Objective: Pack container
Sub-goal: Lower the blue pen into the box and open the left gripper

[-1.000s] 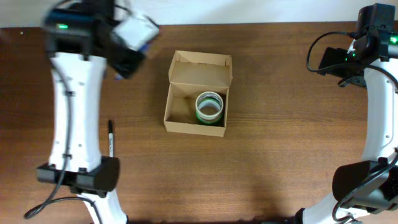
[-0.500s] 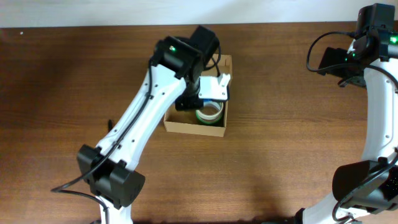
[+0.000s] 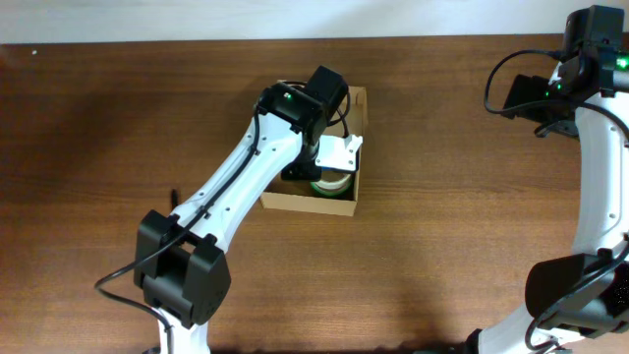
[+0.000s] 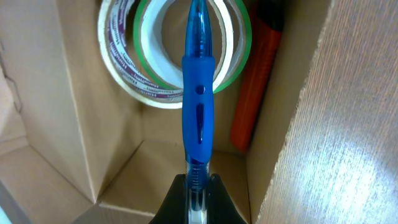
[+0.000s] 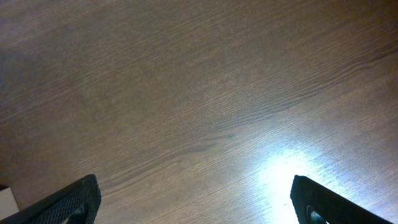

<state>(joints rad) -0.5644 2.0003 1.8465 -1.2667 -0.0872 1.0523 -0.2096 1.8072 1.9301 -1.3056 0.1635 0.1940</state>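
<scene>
The blue pen point(image 4: 198, 106) is nearly parallel to the orange marker, so my left gripper keeps going down toward that marker point(image 4: 254, 93) and lets go inside the box.
The container point(image 3: 304, 201) is an open tan cardboard box mid-table. My left gripper point(image 4: 198, 193) is shut on a blue pen point(image 4: 198, 99) and holds it over the box's inside, pointing at the tape rolls point(image 4: 137, 87), one green-edged, one with purple print. An orange marker point(image 4: 256, 81) lies in the box beside the rolls along the right wall. In the overhead view the left arm covers most of the box and only part of a roll point(image 3: 329, 185) shows. My right gripper point(image 5: 196, 199) is open and empty above bare table at the far right.
A black pen point(image 3: 175, 200) lies on the table left of the box, mostly hidden behind the left arm. The right arm point(image 3: 600, 157) stands along the right edge. The table is dark brown wood point(image 3: 442, 226).
My left arm has swung from the far left over to the box with the blue pen and has lowered it a long way toward the box. The right arm has not moved.
</scene>
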